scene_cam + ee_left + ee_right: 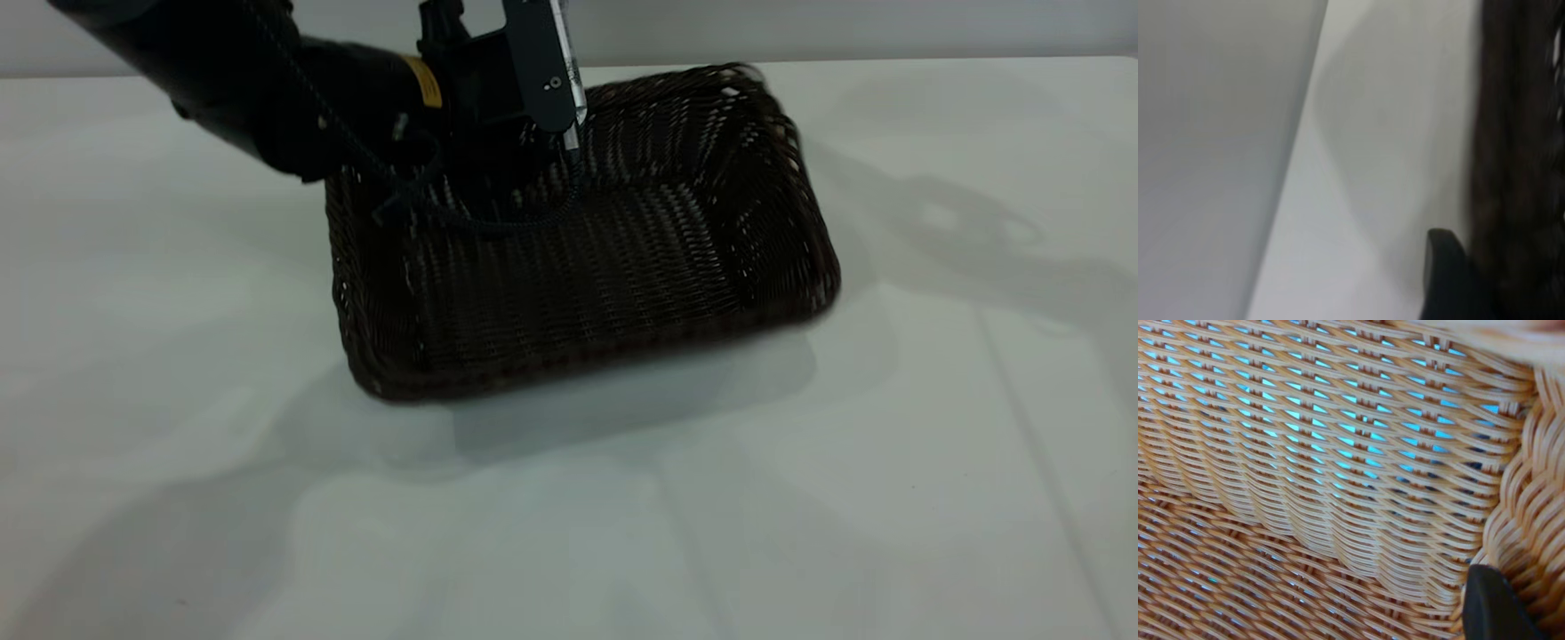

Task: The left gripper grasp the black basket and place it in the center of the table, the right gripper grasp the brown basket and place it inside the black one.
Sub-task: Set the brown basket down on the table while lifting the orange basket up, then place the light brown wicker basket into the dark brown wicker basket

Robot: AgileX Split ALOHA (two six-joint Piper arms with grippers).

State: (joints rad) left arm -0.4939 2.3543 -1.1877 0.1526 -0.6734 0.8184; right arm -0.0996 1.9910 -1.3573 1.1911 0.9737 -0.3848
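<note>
My left gripper is reaching over the black basket's opening point(592, 251), so it should set the basket down point(608, 411) and move back out before my right gripper brings the brown basket in.
The black basket point(613, 258) hangs tilted over the middle of the white table point(933, 462), with its shadow below it. My left gripper point(551, 156), with its yellow label and grey plate, is part open at the basket's far rim. In the left wrist view one black finger point(1446, 277) lies against the dark rim point(1518, 167). The brown basket point(1318, 473) fills the right wrist view. My right gripper shows there only as one black fingertip point(1495, 610), pressed on the inside of the braided rim point(1531, 513). It is shut on that rim. Its other finger is hidden.
The left arm's thick black link point(231, 80) reaches in from the upper left, with cabling draped over the black basket's left end. The table's far edge point(933, 60) runs along the back. The brown basket and right arm are outside the exterior view.
</note>
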